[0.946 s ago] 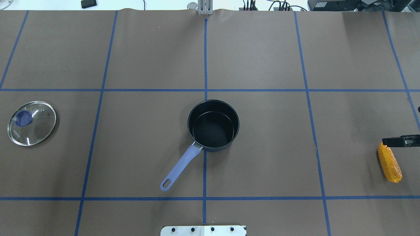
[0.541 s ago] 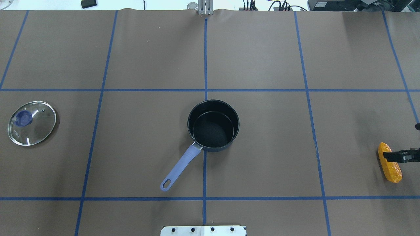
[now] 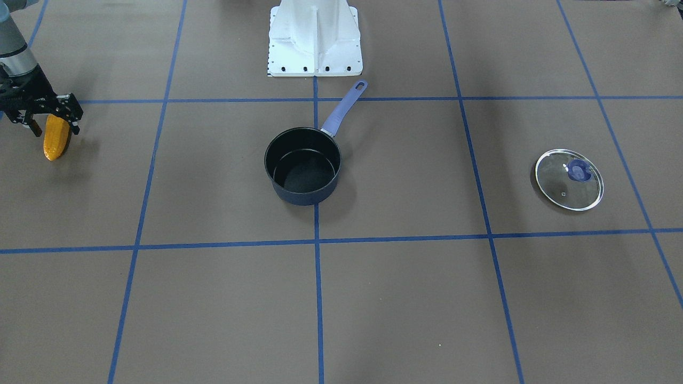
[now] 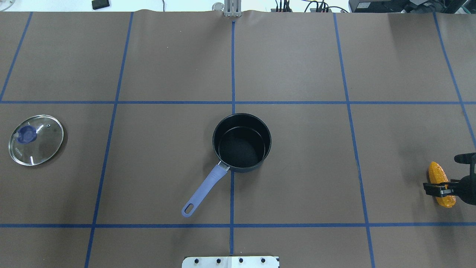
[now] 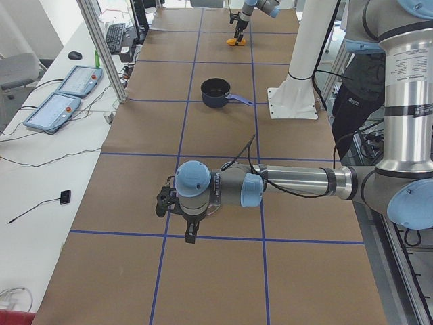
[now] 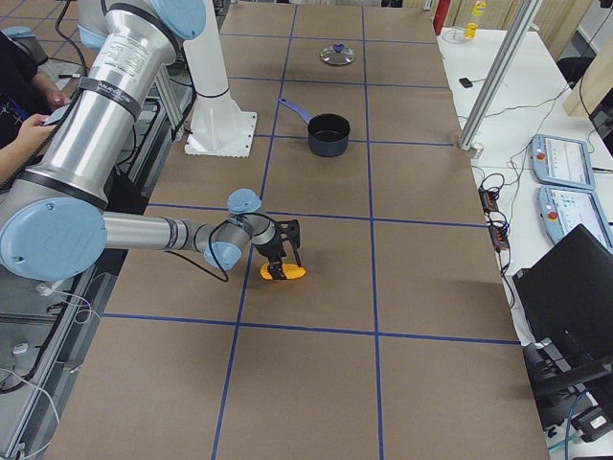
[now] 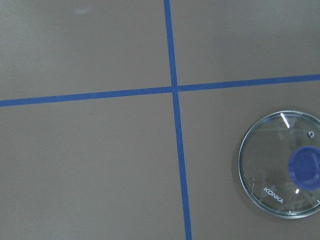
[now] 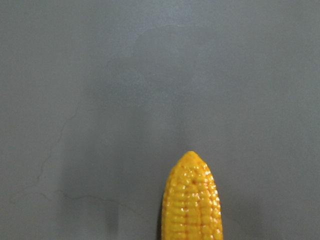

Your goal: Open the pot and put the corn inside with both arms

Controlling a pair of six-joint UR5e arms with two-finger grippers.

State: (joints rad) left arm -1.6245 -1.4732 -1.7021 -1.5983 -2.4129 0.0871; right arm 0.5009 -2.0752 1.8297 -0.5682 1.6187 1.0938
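I expect the orange-yellow corn (image 3: 56, 137) to lie fully inside when I lower it in, because it looks shorter than the dark pot's opening (image 3: 302, 160) is wide.
The orange-yellow corn (image 4: 438, 175) lies on the table at the far right, also in the front view (image 3: 56, 141) and the right side view (image 6: 284, 273). My right gripper (image 3: 55, 127) is open, lowered over the corn, with one finger on each side of it. It also shows in the overhead view (image 4: 444, 188). The dark pot (image 4: 241, 142) with a blue handle (image 4: 203, 191) stands open and empty at the table's middle. My left gripper (image 5: 191, 233) shows only in the left side view, so I cannot tell its state.
The glass lid (image 4: 36, 139) with a blue knob lies flat at the far left, also in the left wrist view (image 7: 280, 165). The white base mount (image 3: 315, 37) stands at the robot's edge, just behind the pot handle.
My right gripper has moved toward the robot's side along the corn, from its far tip to its middle, and reaches further across it. Pot, lid and corn have not moved.
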